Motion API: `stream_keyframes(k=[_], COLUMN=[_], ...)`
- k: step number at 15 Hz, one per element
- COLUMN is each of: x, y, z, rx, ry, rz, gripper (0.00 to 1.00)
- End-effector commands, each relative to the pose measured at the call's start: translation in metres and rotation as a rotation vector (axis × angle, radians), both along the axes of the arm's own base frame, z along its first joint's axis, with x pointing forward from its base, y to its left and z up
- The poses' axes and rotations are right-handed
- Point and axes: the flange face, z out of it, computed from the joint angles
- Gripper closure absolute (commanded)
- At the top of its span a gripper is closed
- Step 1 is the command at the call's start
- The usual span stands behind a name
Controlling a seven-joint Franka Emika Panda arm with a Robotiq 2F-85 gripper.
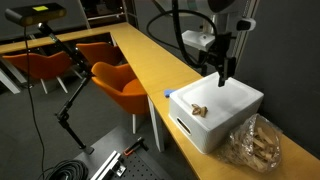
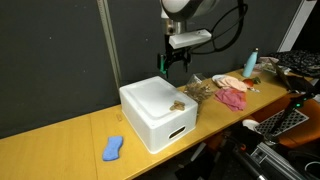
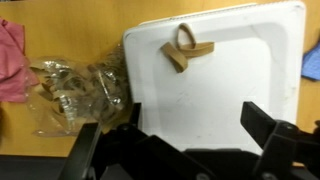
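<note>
I should go on lowering my open gripper toward one of the tan rubber bands [image 1: 199, 110] until my fingers are on either side of it, because the rubber band lies clear of the bag on the box's flat top [image 1: 216, 107].
A white box [image 1: 222, 106] [image 2: 152, 112] [image 3: 225, 75] stands on the yellow table [image 1: 150, 62] [image 2: 60, 140]. A small tan rubber band lies on its flat top near one edge. My gripper [image 1: 222, 72] [image 2: 170, 70] [image 3: 195, 128] hangs open just above the box top, a short way from the rubber band, with nothing between its fingers [image 3: 262, 122]. A clear plastic bag of several more rubber bands lies against the box's side.
A pink cloth [image 2: 233, 97] [image 3: 12, 60] lies beyond the bag. A blue object [image 2: 113, 148] [image 3: 311, 65] rests on the table on the box's other side. A bottle [image 2: 250, 63] stands farther along. Orange chairs [image 1: 125, 85] and a black stand [image 1: 70, 105] are beside the table.
</note>
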Motion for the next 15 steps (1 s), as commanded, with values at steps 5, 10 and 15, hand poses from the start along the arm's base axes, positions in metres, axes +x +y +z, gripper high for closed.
stream_keyframes(k=[5, 10, 15], x=[-0.016, -0.018, -0.02], y=[0.047, 0.042, 0.032], z=[-0.05, -0.088, -0.11], rx=[0.056, 0.033, 0.017], ry=[0.078, 0.12, 0.13], rz=[0.097, 0.088, 0.079], gripper=[0.0, 0.0, 0.0])
